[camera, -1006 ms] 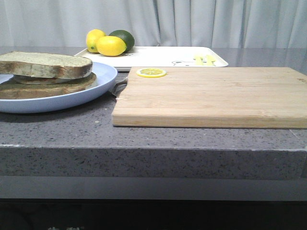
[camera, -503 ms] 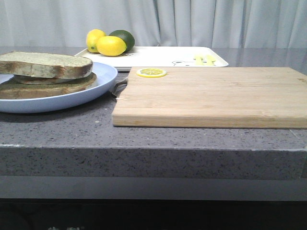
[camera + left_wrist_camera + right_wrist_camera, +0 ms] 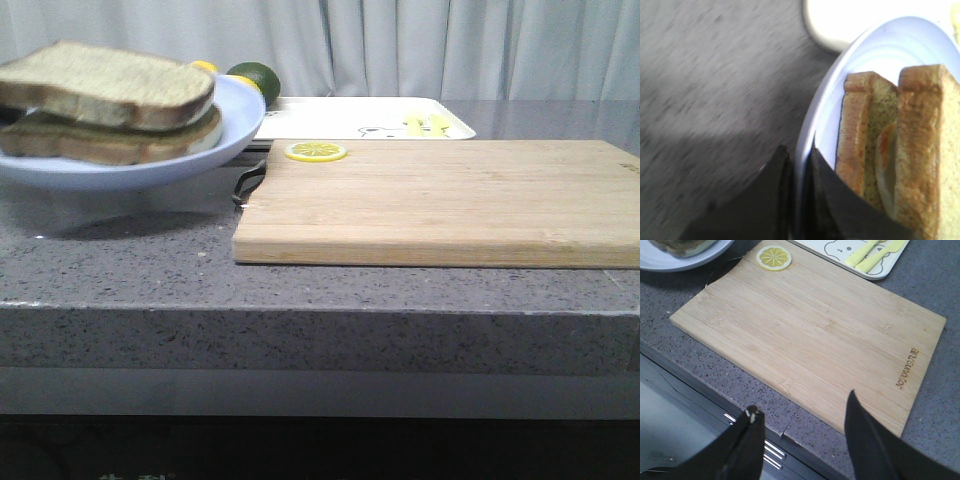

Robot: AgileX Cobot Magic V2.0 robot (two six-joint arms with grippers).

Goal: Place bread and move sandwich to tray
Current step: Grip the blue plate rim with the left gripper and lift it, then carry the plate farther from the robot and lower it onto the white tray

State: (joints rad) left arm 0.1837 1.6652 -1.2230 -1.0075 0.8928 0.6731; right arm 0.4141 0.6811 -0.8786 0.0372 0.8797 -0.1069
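The sandwich is stacked on the plate (image 3: 120, 125), so the robot's left gripper keeps going toward the white tray's end (image 3: 288, 115) by the lemons and avocado and lets go of the plate there.
The sandwich (image 3: 110, 105), two brown-crusted bread slices with the egg between them, lies on the round pale blue plate (image 3: 215, 135), which hangs tilted above the counter at the left. In the left wrist view my left gripper (image 3: 799, 162) is shut on the plate's rim (image 3: 807, 125), with the sandwich (image 3: 890, 145) beside the fingers; the egg's orange yolk shows between the slices. The white tray (image 3: 370, 115) lies at the back, and its corner shows in the right wrist view (image 3: 875, 262). My right gripper (image 3: 802, 410) is open and empty over the counter's front edge.
A light wooden cutting board (image 3: 440, 200) with a lemon slice (image 3: 316, 151) on its far left corner lies in the middle. An avocado (image 3: 255, 75) and two lemons sit on the tray's left end behind the plate. The tray carries yellow cutlery (image 3: 875, 252).
The plate with the sandwich has risen off the counter and now tilts, covering the lemons behind it. The board and tray have not moved.
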